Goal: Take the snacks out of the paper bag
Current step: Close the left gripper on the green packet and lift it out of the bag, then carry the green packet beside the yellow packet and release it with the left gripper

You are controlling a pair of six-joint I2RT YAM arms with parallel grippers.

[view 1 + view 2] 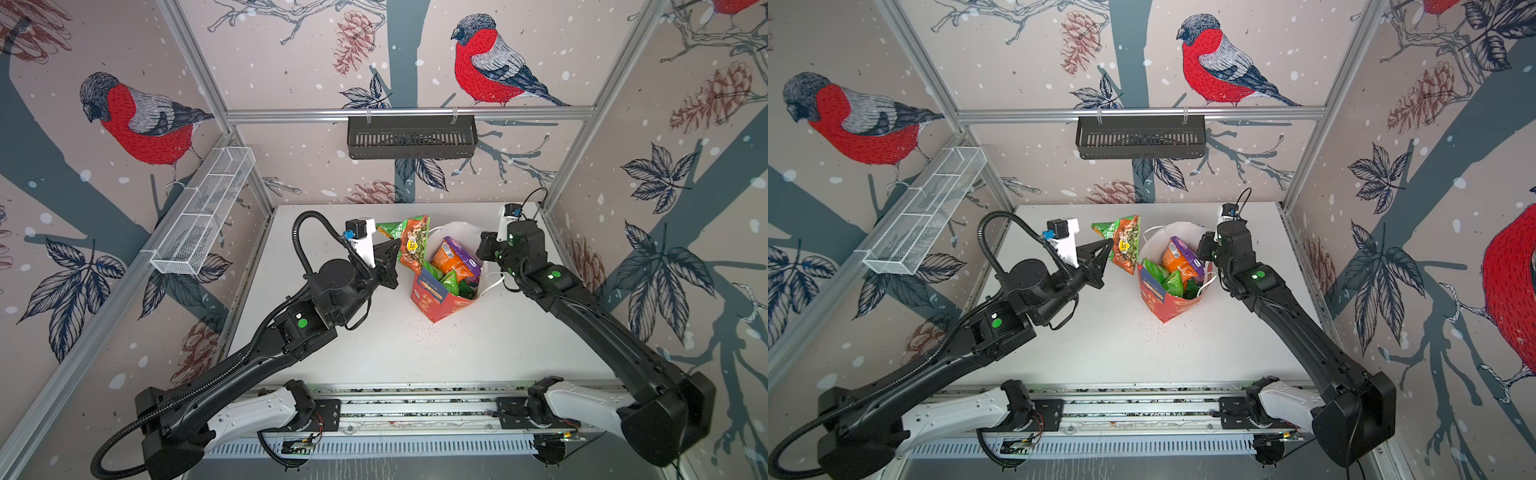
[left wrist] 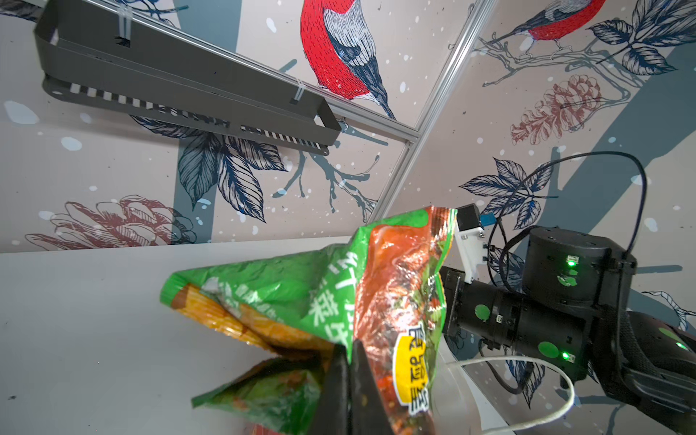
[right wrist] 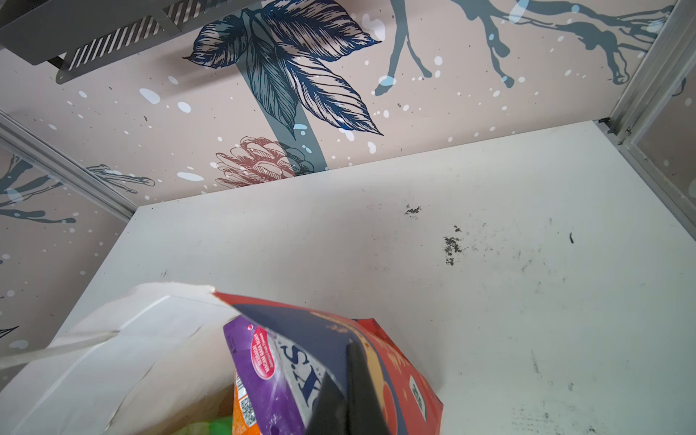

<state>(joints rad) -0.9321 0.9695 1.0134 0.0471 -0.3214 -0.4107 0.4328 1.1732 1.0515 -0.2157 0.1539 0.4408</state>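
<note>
The green-red snack packet (image 1: 1121,240) hangs clear of the paper bag's rim, so the robot's left gripper should keep carrying it away until it meets the open table (image 1: 1113,299).
The red paper bag (image 1: 432,301) (image 1: 1163,301) stands open on the white table, right of centre in both top views. Inside it lie snacks: a purple and orange packet (image 1: 455,257) (image 3: 260,361) and green packets (image 1: 446,282) (image 1: 1163,276). My left gripper (image 1: 397,249) (image 2: 350,357) is shut on a green-red snack packet (image 1: 411,245) (image 1: 1123,243) (image 2: 376,286), which it holds in the air just left of the bag's mouth. At the bag's right side, my right gripper (image 1: 483,254) (image 3: 348,361) is shut on the rim (image 3: 331,331).
A black slotted basket (image 1: 411,137) hangs on the back wall, and a white wire basket (image 1: 203,212) on the left wall. The bag's white cord handle (image 1: 492,282) loops out under the right arm. Fine crumbs (image 1: 436,332) dot the table in front of the bag.
</note>
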